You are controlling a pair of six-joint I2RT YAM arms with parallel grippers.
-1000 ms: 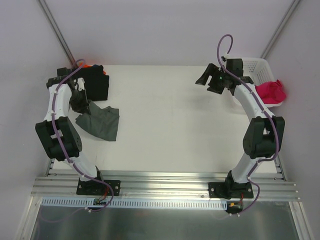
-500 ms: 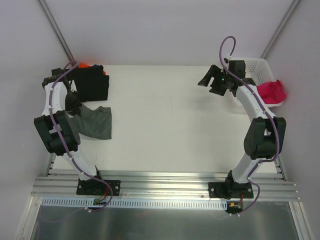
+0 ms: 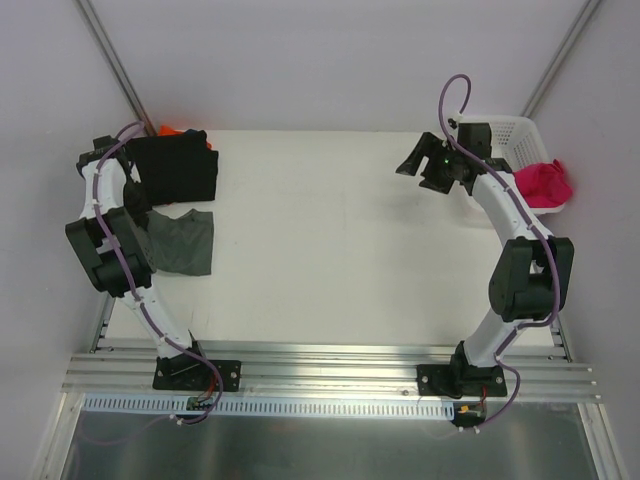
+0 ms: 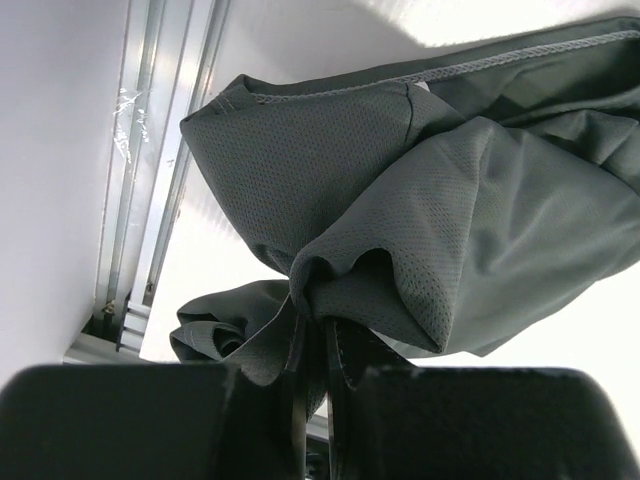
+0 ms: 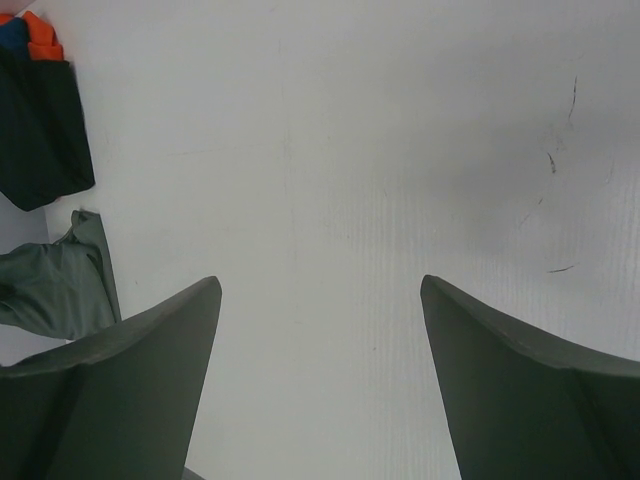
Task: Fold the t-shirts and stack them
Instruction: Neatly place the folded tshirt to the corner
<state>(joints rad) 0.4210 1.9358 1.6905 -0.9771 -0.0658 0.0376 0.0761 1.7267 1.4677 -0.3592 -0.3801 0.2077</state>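
The dark grey t-shirt is clear of the folded black t-shirt. My left gripper goes on pulling the dark grey t-shirt until its corner covers the aluminium rail [image 4: 170, 170], and then lets go.
A dark grey t-shirt [image 3: 182, 241] lies crumpled at the table's left edge; it fills the left wrist view [image 4: 420, 190]. My left gripper [image 4: 318, 330] is shut on a bunched fold of it, at the far left in the top view [image 3: 138, 205]. A folded black t-shirt [image 3: 180, 165] lies behind it, on an orange one [image 3: 168, 130] that peeks out; both show in the right wrist view, black [image 5: 40, 130] and orange [image 5: 42, 35]. A magenta-pink t-shirt [image 3: 543, 183] hangs over the basket's edge. My right gripper [image 5: 320, 300] is open and empty above bare table [image 3: 412, 160].
A white lattice basket [image 3: 505, 135] stands at the back right corner. An aluminium rail [image 4: 140, 170] runs along the table's left edge close to the grey shirt. White walls enclose the table on three sides.
My left gripper has pulled the grey t-shirt to the left and a little back, bunching it nearer the table's edge. The right arm has hardly moved.
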